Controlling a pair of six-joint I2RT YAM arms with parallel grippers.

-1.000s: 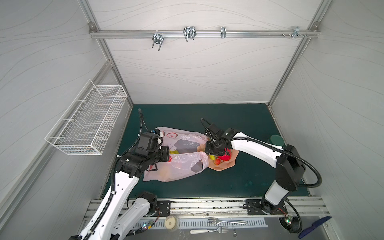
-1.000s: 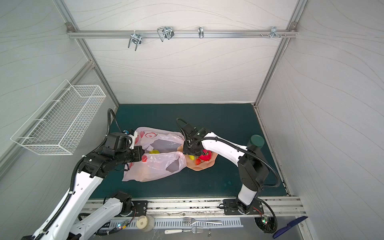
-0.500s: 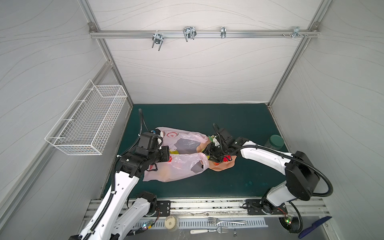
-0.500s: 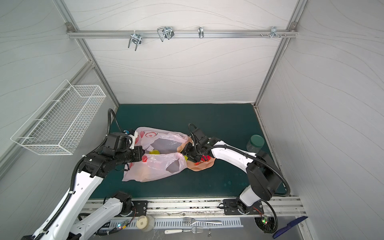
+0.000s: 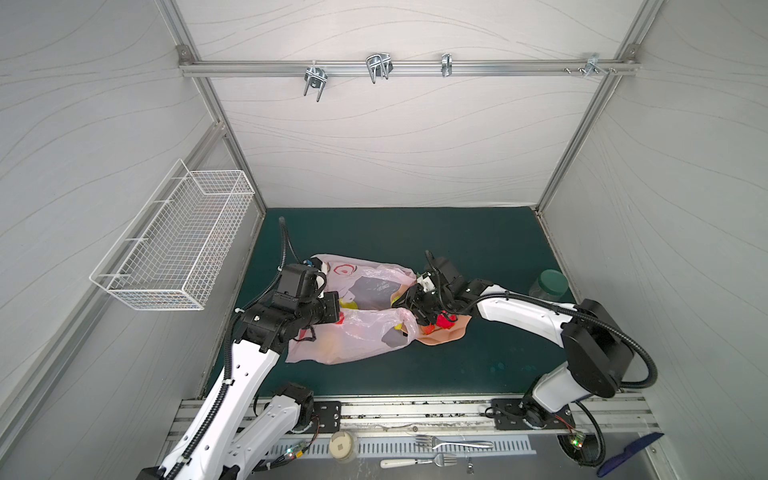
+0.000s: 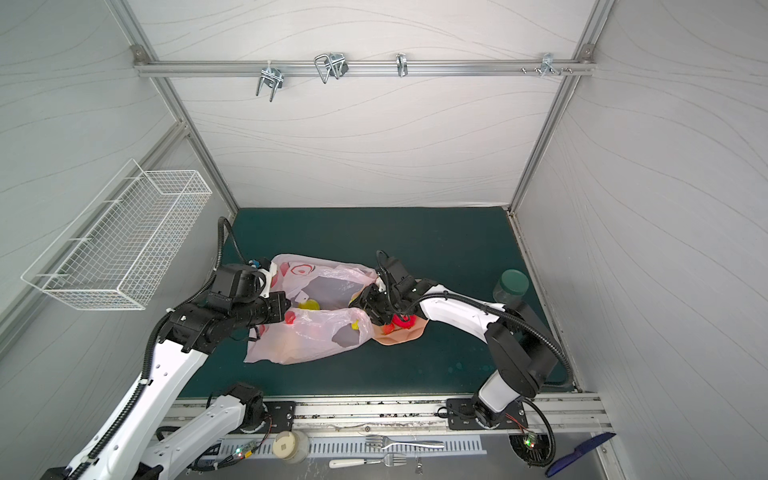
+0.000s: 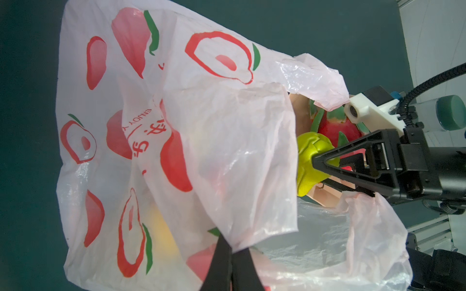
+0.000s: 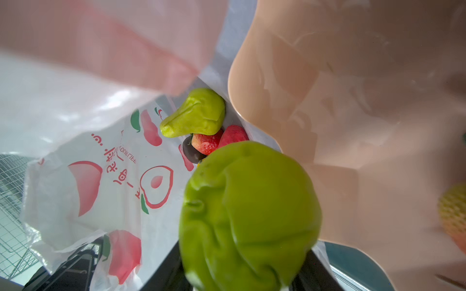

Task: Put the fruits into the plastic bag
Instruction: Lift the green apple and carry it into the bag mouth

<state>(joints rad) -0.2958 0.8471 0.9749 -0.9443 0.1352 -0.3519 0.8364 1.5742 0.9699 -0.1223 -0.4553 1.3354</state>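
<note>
I keep carrying the gripped fruit in my right gripper into the plastic bag's opening (image 6: 345,296), which is wide open ahead of it, until it is beside the green pear (image 6: 308,304), then let go.
The plastic bag (image 5: 353,332) (image 6: 307,336) lies on the green mat with its mouth facing the peach bowl (image 5: 440,336) (image 8: 353,100). My left gripper (image 7: 232,249) (image 5: 337,309) is shut on the bag's upper edge and holds the mouth up. At the mouth, my right gripper (image 8: 243,267) (image 7: 319,170) (image 5: 409,309) is shut on the green apple (image 8: 249,216) (image 7: 310,161). A green pear (image 8: 196,116), strawberries (image 8: 206,144) and a dark purple fruit (image 8: 189,151) lie inside the bag. The dragon fruit (image 7: 335,128) sits in the bowl.
A clear jar with a green lid (image 5: 550,284) (image 6: 509,286) stands at the mat's right edge. A white wire basket (image 5: 178,245) hangs on the left wall. Forks (image 5: 453,442) and a small round tub (image 5: 343,446) lie on the front rail.
My right arm has stretched lower and carried the green apple a little left, from over the bowl to the bag's mouth. The left gripper has kept its hold and place.
</note>
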